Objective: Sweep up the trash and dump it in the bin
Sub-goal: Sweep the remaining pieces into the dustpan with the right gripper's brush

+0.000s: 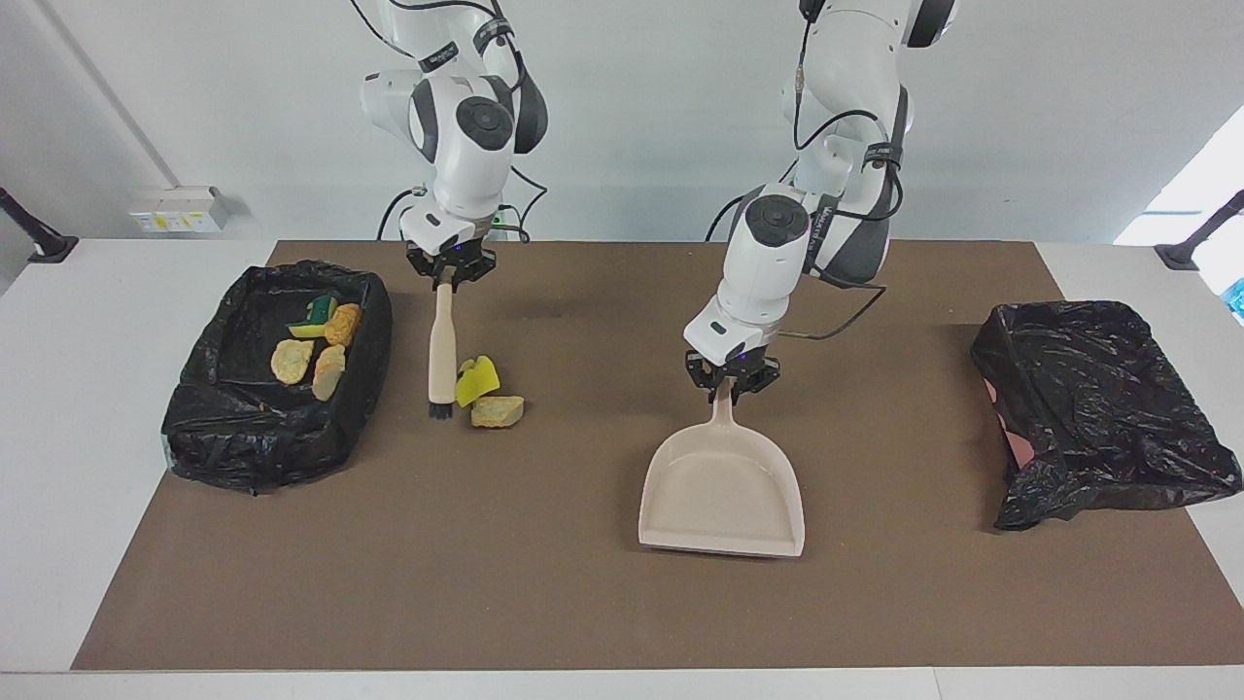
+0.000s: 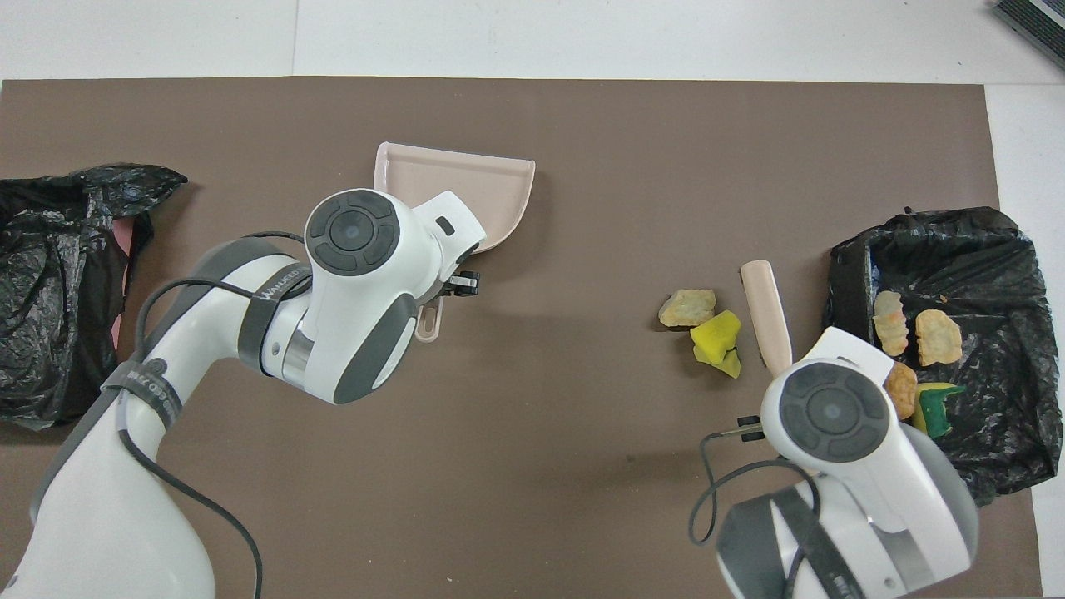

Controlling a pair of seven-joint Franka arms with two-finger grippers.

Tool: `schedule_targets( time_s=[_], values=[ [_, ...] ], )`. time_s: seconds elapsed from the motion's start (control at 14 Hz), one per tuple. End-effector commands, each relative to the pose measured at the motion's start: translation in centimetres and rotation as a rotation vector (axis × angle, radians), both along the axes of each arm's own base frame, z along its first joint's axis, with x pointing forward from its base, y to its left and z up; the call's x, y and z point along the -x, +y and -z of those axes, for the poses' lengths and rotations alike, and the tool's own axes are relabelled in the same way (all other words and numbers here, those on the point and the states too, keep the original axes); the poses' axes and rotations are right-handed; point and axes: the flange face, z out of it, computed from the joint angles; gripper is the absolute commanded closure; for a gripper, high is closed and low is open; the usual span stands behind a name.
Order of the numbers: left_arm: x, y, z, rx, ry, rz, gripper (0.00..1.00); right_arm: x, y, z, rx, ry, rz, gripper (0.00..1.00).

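The dustpan's opening [image 1: 720,549] points past the loose trash. My left gripper should turn it to face the sponge scrap [image 1: 475,380] and bring it close before my right gripper sweeps.
Two loose pieces of trash lie on the brown mat, a yellow sponge scrap [image 1: 478,380] [image 2: 715,339] and a tan bread lump [image 1: 498,411] [image 2: 687,307]. My right gripper [image 1: 448,272] is shut on the top of a beige brush [image 1: 442,340] [image 2: 767,316]. The brush hangs bristles down beside the sponge, between the loose trash and the bin [image 1: 243,447] at the right arm's end. My left gripper [image 1: 731,382] is shut on the handle of the beige dustpan [image 1: 724,496] [image 2: 466,187], whose mouth points away from the robots.
The bin [image 2: 998,241] at the right arm's end is lined with a black bag and holds several sponge and bread pieces [image 1: 292,360]. A second black-bagged bin [image 1: 1098,408] [image 2: 50,291] sits at the left arm's end of the mat.
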Motion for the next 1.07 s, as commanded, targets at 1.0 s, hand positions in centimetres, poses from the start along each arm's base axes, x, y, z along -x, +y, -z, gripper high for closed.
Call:
schedule_targets(
  time_s=[1.0],
  values=[
    [1.0, 6.2, -1.0, -0.171, 0.112, 1.1, 1.0, 0.9, 9.7, 5.8, -0.283, 0.083, 0.088, 1.0]
  ],
)
